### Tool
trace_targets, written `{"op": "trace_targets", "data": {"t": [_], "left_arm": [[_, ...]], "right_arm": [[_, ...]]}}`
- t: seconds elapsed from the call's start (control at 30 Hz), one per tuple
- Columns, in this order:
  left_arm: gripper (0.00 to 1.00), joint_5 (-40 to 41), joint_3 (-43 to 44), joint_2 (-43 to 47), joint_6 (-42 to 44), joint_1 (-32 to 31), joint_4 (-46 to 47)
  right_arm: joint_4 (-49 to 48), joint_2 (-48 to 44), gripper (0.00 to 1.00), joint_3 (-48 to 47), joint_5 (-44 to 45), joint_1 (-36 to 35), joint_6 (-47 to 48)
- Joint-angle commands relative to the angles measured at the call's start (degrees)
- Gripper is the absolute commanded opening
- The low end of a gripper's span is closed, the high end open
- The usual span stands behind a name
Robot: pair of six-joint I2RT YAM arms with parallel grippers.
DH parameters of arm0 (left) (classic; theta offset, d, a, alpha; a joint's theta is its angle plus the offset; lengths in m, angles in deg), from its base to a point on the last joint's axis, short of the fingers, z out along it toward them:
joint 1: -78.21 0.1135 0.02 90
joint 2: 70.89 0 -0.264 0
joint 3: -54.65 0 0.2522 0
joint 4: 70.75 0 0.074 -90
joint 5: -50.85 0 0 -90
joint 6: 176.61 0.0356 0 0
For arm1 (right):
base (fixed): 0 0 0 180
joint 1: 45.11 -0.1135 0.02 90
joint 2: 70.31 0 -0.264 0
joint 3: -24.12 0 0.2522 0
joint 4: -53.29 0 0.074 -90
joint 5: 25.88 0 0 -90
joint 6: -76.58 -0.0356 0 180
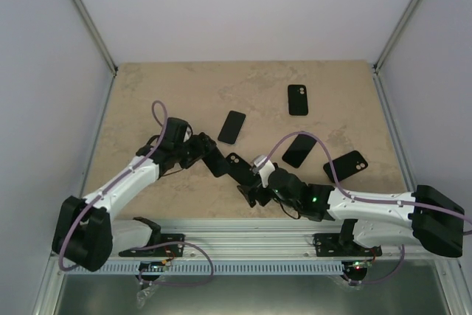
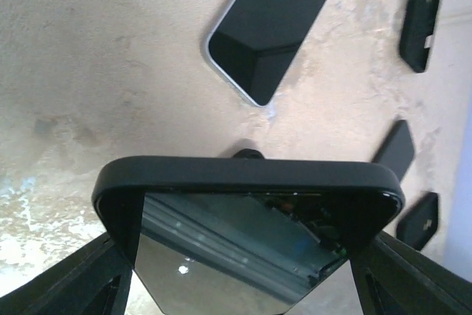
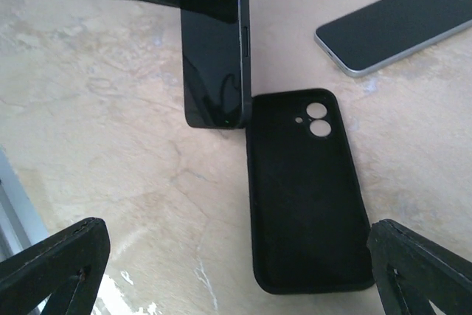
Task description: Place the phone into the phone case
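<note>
The dark phone on edge (image 1: 214, 161) has its loose end clear of my left gripper, so my right gripper should keep going toward that loose end and close across it.
My left gripper (image 1: 206, 148) is shut on a dark phone (image 1: 221, 164) and holds it on edge, its lower end in the air above the table. In the left wrist view the phone (image 2: 247, 234) fills the space between my fingers (image 2: 96, 282). A black phone case (image 3: 306, 189) lies flat, inside up, camera holes at its far end. The phone (image 3: 214, 49) hangs right beside the case's far left corner. The case also shows in the top view (image 1: 239, 163). My right gripper (image 3: 240, 260) is open and empty, low over the case's near end (image 1: 252, 194).
A silver-edged phone (image 1: 232, 127) lies face up behind the held one and shows in both wrist views (image 2: 269, 27) (image 3: 402, 23). Another case (image 1: 298, 99) lies at the back, a dark phone (image 1: 299, 150) and a third case (image 1: 345, 166) to the right.
</note>
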Motion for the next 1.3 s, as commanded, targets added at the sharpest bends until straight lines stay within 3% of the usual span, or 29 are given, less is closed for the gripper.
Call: {"op": "trace_targets", "data": {"t": [0.0, 0.4, 0.67, 0.77, 0.9, 1.27], "left_arm": [[0.38, -3.4, -2.5, 5.5, -5.7, 0.0, 7.4], [0.38, -10.5, -13.9, 18.9, -18.3, 0.0, 23.7], [0.38, -14.0, -16.0, 24.4, -23.6, -0.4, 26.3], [0.38, -15.0, -16.6, 25.3, -24.9, -0.9, 27.1], [0.39, -16.0, -17.4, 25.8, -26.7, -1.7, 29.0], [0.39, -15.0, -18.0, 25.3, -30.6, -5.3, 33.6]], "right_arm": [[-7.1, -0.4, 0.98, -0.8, -0.3, -0.5, -3.1], [-24.6, -4.9, 0.96, 6.9, -3.6, -0.5, -6.5], [-34.1, -3.0, 0.87, 8.0, -3.6, -0.4, -4.6], [-37.2, -1.0, 0.8, 7.7, -5.1, 0.0, -2.4], [-40.5, 1.3, 0.61, 8.0, -6.0, 1.0, -1.4], [-48.5, 4.8, 0.33, 8.8, -10.5, 2.6, 0.1]]}}
